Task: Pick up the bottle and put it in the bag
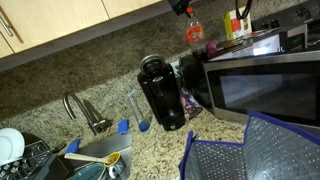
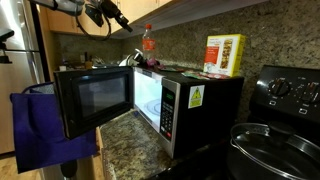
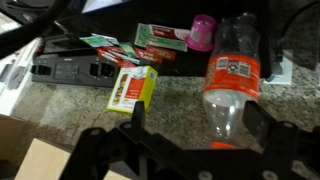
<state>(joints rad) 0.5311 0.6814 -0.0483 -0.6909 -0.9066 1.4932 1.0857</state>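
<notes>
The bottle's red cap (image 3: 222,146) is closer to one finger of the robot's slanted gripper. The robot should move closer to the bottle, turn the gripper and center it before closing it around the bottle's neck (image 3: 224,127).
The bottle (image 1: 193,28) has a red cap and a red label and stands on top of the microwave (image 1: 265,85). It also shows in an exterior view (image 2: 148,40). In the wrist view the bottle (image 3: 235,72) is seen from above, with its neck between my fingers, nearer the right one. My gripper (image 3: 197,108) is open and empty. In both exterior views it (image 1: 180,7) (image 2: 110,15) hangs above and beside the bottle's cap. The silvery grey bag with blue trim (image 1: 250,150) stands open in front of the counter below the microwave. Its blue side (image 2: 40,120) shows in an exterior view.
A yellow box (image 3: 133,88), red-green packs (image 3: 160,38) and a pink-lidded item (image 3: 203,30) lie on the microwave top, and the stove's black control panel is beside the microwave. The coffee maker (image 1: 162,92), a thin tube with a blue base (image 1: 135,110) and a faucet (image 1: 80,108) are on the counter. Cabinets hang overhead.
</notes>
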